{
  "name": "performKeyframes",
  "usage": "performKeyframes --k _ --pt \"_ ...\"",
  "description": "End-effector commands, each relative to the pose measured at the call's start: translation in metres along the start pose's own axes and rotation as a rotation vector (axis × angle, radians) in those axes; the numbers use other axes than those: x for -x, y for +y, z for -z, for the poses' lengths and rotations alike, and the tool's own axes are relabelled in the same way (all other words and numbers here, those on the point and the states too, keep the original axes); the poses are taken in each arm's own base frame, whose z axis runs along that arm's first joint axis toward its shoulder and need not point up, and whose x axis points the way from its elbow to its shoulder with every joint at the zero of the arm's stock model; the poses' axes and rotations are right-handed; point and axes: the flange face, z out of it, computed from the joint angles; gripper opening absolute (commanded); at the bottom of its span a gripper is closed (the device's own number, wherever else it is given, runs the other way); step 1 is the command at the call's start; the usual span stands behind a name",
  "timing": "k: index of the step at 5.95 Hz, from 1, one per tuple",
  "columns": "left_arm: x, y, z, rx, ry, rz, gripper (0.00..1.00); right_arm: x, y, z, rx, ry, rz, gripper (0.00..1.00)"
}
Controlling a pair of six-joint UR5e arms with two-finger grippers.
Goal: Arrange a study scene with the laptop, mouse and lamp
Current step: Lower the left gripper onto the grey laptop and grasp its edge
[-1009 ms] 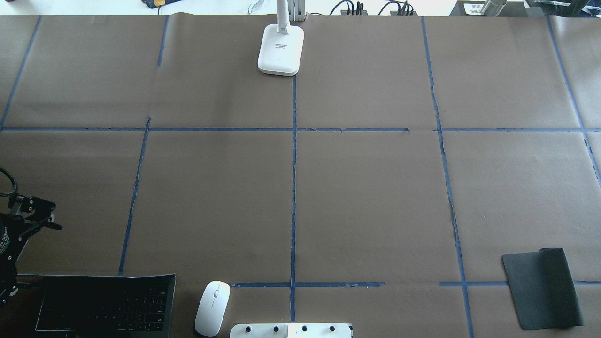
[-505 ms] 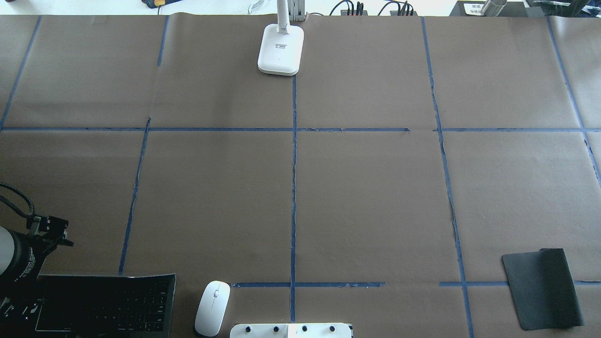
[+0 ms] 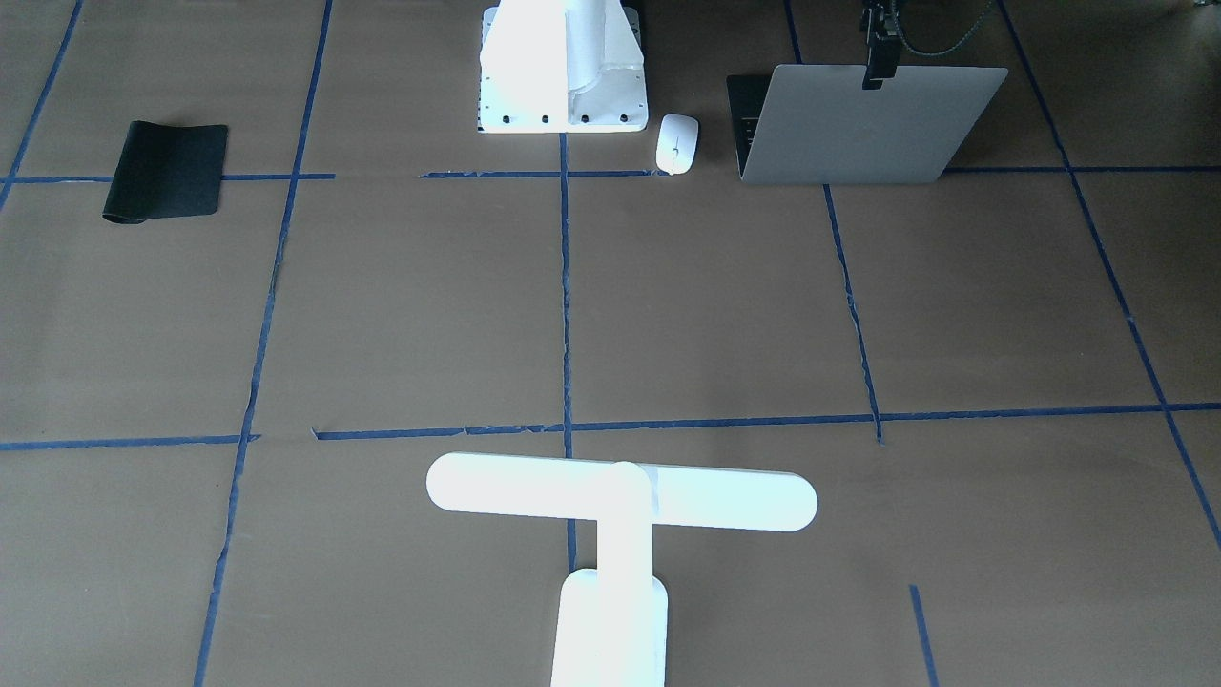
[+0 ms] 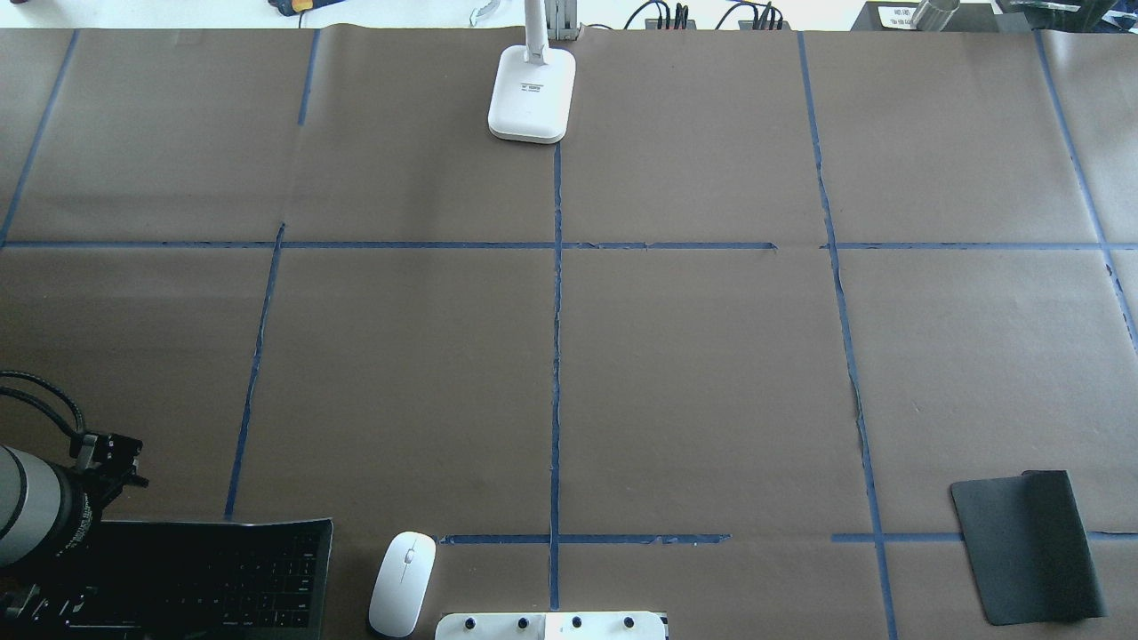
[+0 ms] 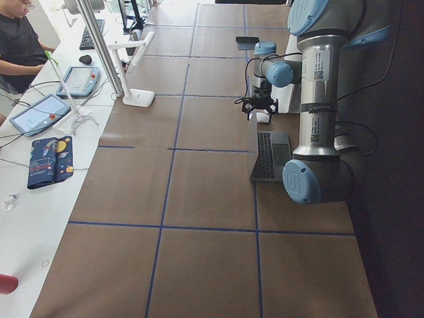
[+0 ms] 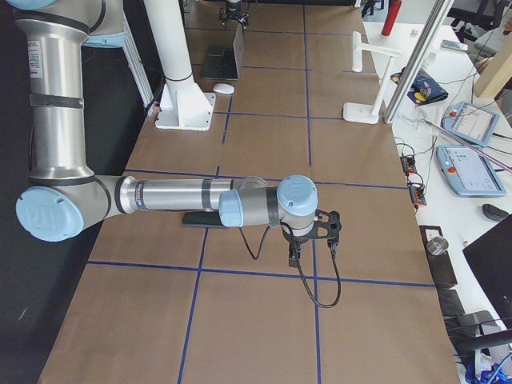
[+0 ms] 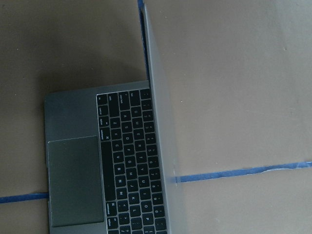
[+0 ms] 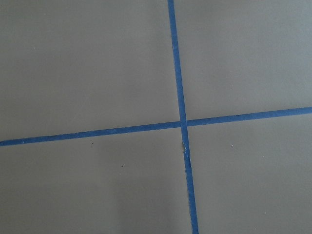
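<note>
The laptop's lid [image 3: 876, 124] is standing upright along the keyboard base's edge [image 7: 157, 141], so the lid will pull the keyboard base with it and lean open wider when the robot pulls the lid.
The grey laptop [image 4: 204, 578] stands open at the near left of the table, its lid [image 3: 858, 124] upright and its black keys [image 7: 131, 165] showing in the left wrist view. My left gripper [image 3: 876, 72] hangs open at the lid's top edge, one black finger in front of the lid's outer face. The white mouse [image 4: 402, 582] lies just right of the laptop. At the far middle stands the white lamp [image 4: 531, 93] with its bar head [image 3: 620, 496]. My right gripper [image 6: 328, 232] hovers over bare paper at the right end; I cannot tell whether it is open or shut.
A black mouse pad [image 4: 1027, 547] lies at the near right. The white bolted pedestal [image 4: 551, 625] sits at the near middle beside the mouse. Blue tape lines cross the brown paper. A person [image 5: 16, 46] sits at a side desk with tablets beyond the far edge.
My left arm has moved nearer and slightly right, bringing the gripper down to the laptop lid's top edge. Laptop, mouse and lamp have not moved.
</note>
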Motion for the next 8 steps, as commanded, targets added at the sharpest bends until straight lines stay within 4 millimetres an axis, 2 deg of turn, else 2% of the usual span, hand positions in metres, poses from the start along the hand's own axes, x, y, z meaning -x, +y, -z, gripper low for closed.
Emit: performKeyframes --k 1,3,4,5,6,7,8 --pt "0.002 0.004 -0.014 -0.033 0.005 -0.006 1.00 0.000 0.000 0.000 0.000 -0.002 0.002 1.00" --pt "0.012 0.014 -0.029 -0.060 -0.005 -0.034 1.00 0.002 0.000 0.001 -0.002 -0.002 0.004 1.00" --pt "0.010 0.013 -0.034 -0.074 -0.004 -0.010 0.85 0.003 0.001 0.002 -0.001 -0.020 0.006 1.00" --pt "0.008 0.011 -0.035 -0.089 0.019 0.044 0.35 0.005 0.002 0.002 0.005 -0.043 0.005 1.00" --pt "0.004 0.007 -0.028 -0.092 0.027 0.065 0.07 0.005 0.002 0.002 0.004 -0.043 0.006 1.00" --pt "-0.010 -0.005 -0.009 -0.069 0.066 0.114 0.06 0.005 0.002 0.002 0.004 -0.043 0.006 1.00" --pt "-0.020 -0.018 0.008 -0.053 0.101 0.157 0.01 0.004 0.003 0.002 0.004 -0.044 0.004 1.00"
